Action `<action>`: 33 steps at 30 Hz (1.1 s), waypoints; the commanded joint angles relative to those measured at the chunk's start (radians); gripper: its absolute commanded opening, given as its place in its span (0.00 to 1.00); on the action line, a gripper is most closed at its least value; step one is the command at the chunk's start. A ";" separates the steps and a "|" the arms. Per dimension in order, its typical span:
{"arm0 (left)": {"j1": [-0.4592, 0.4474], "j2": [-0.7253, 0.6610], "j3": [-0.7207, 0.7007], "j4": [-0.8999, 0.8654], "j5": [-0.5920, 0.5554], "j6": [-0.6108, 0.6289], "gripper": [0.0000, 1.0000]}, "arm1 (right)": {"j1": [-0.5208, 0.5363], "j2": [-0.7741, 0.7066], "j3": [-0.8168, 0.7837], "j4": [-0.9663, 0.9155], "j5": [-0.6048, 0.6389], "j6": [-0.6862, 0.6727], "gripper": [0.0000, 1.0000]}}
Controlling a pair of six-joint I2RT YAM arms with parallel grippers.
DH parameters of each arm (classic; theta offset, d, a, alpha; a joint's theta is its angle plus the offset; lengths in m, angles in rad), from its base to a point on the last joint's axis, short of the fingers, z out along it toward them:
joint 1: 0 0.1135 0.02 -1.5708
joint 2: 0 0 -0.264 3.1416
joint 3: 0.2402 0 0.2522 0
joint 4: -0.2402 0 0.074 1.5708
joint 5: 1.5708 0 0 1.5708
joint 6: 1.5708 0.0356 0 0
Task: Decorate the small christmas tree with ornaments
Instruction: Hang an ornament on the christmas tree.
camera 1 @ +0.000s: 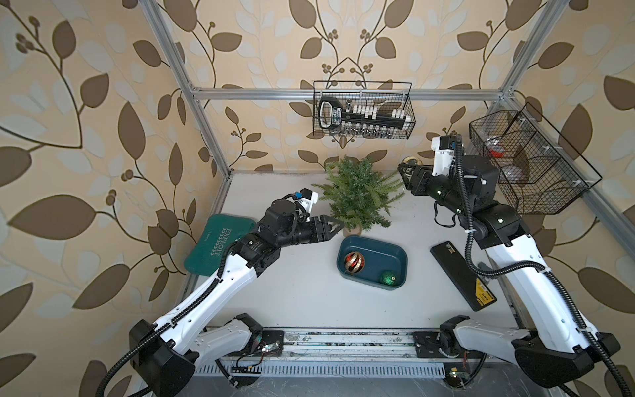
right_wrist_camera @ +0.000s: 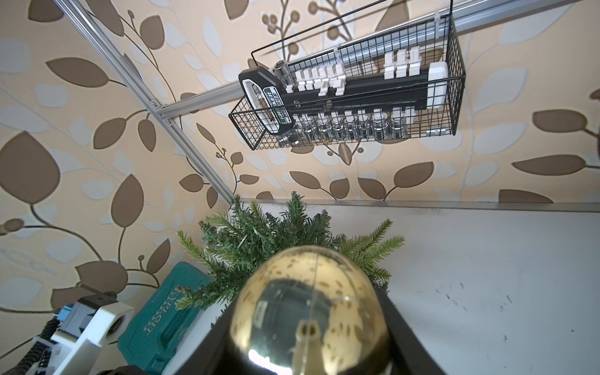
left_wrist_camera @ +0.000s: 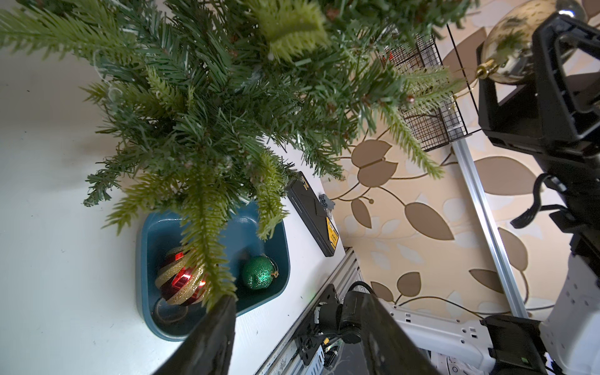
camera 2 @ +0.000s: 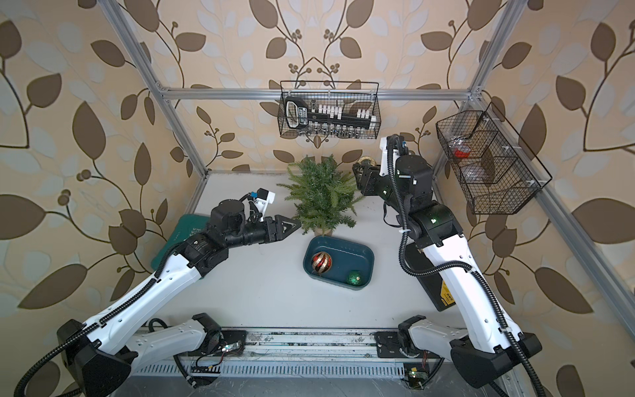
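Observation:
The gold ornament is high beside the tree in my right gripper, with its loop at a branch tip (left_wrist_camera: pixel 463 91). Next, I will open the gripper with the ornament still up high, so that it drops and hangs below that branch (camera 1: pixel 390 206).
The small christmas tree (camera 1: pixel 357 196) (camera 2: pixel 321 192) stands at the back middle of the table, behind a teal tray (camera 1: pixel 378 242). In the tray lie two ornaments: a red one with gold stripes (camera 1: pixel 354 263) (left_wrist_camera: pixel 180 279) and a green glitter one (camera 1: pixel 388 277) (left_wrist_camera: pixel 259 272). My right gripper (camera 1: pixel 407 167) is raised just right of the tree's top, shut on the gold ornament (camera 1: pixel 410 160) (right_wrist_camera: pixel 308 308). My left gripper (camera 1: pixel 338 224) (left_wrist_camera: pixel 295 297) is open and empty at the tree's lower left. A low branch tip touches one of its fingers (left_wrist_camera: pixel 214 334).
A black flat case (camera 1: pixel 464 275) lies right of the tray, partly under my right arm. A green tool case (camera 1: pixel 213 247) sits at the left edge. One wire basket (camera 1: pixel 362 110) hangs on the back rail and another (camera 1: pixel 529 161) on the right rail.

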 commanded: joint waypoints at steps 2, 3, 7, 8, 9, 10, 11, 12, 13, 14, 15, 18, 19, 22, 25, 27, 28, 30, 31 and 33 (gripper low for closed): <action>-0.007 -0.020 -0.009 0.028 -0.015 -0.005 0.63 | 0.006 0.016 0.008 0.010 -0.040 -0.020 0.52; -0.007 -0.022 -0.009 0.028 -0.016 -0.006 0.63 | 0.006 0.019 0.008 0.009 -0.052 -0.022 0.52; -0.007 -0.023 -0.013 0.026 -0.017 -0.005 0.63 | 0.006 0.035 0.017 -0.010 -0.070 -0.035 0.52; -0.007 -0.022 -0.013 0.026 -0.016 -0.006 0.63 | 0.006 0.040 0.022 -0.019 -0.075 -0.037 0.52; -0.007 -0.023 -0.013 0.026 -0.016 -0.006 0.63 | 0.006 0.043 0.022 -0.022 -0.081 -0.038 0.52; -0.007 -0.022 -0.013 0.028 -0.016 -0.006 0.63 | 0.006 0.042 0.019 -0.024 -0.084 -0.040 0.52; -0.007 -0.022 -0.012 0.028 -0.016 -0.007 0.63 | 0.008 0.040 0.015 -0.024 -0.084 -0.039 0.52; -0.008 -0.022 -0.012 0.028 -0.016 -0.007 0.63 | 0.008 0.034 0.008 -0.022 -0.083 -0.040 0.52; -0.007 -0.021 -0.011 0.028 -0.015 -0.007 0.62 | 0.007 0.027 0.005 -0.020 -0.083 -0.040 0.52; -0.007 -0.020 -0.011 0.028 -0.015 -0.007 0.62 | 0.008 0.018 0.001 -0.020 -0.085 -0.044 0.52; -0.007 -0.020 -0.011 0.028 -0.015 -0.008 0.63 | 0.007 0.011 -0.002 -0.021 -0.085 -0.047 0.53; -0.007 -0.019 -0.010 0.028 -0.014 -0.005 0.62 | 0.007 -0.011 -0.009 -0.027 -0.100 -0.061 0.53; -0.007 -0.017 -0.010 0.028 -0.014 -0.006 0.62 | 0.007 -0.017 -0.013 -0.026 -0.111 -0.064 0.54; -0.007 -0.017 -0.012 0.029 -0.015 -0.007 0.62 | 0.007 -0.025 -0.025 -0.023 -0.158 -0.074 0.55; -0.007 -0.016 -0.012 0.031 -0.015 -0.008 0.62 | 0.008 -0.020 -0.033 -0.023 -0.204 -0.083 0.55; -0.007 -0.017 -0.012 0.029 -0.016 -0.009 0.62 | 0.011 -0.024 -0.043 -0.022 -0.219 -0.092 0.55; -0.007 -0.019 -0.012 0.027 -0.017 -0.007 0.62 | 0.013 -0.026 -0.048 -0.023 -0.225 -0.097 0.55; -0.007 -0.021 -0.014 0.026 -0.020 -0.007 0.62 | 0.015 -0.028 -0.057 -0.027 -0.231 -0.104 0.55; -0.008 -0.021 -0.015 0.026 -0.021 -0.008 0.62 | 0.015 -0.029 -0.060 -0.027 -0.233 -0.106 0.55; -0.007 -0.018 -0.016 0.027 -0.021 -0.007 0.62 | 0.016 -0.034 -0.070 -0.027 -0.232 -0.104 0.55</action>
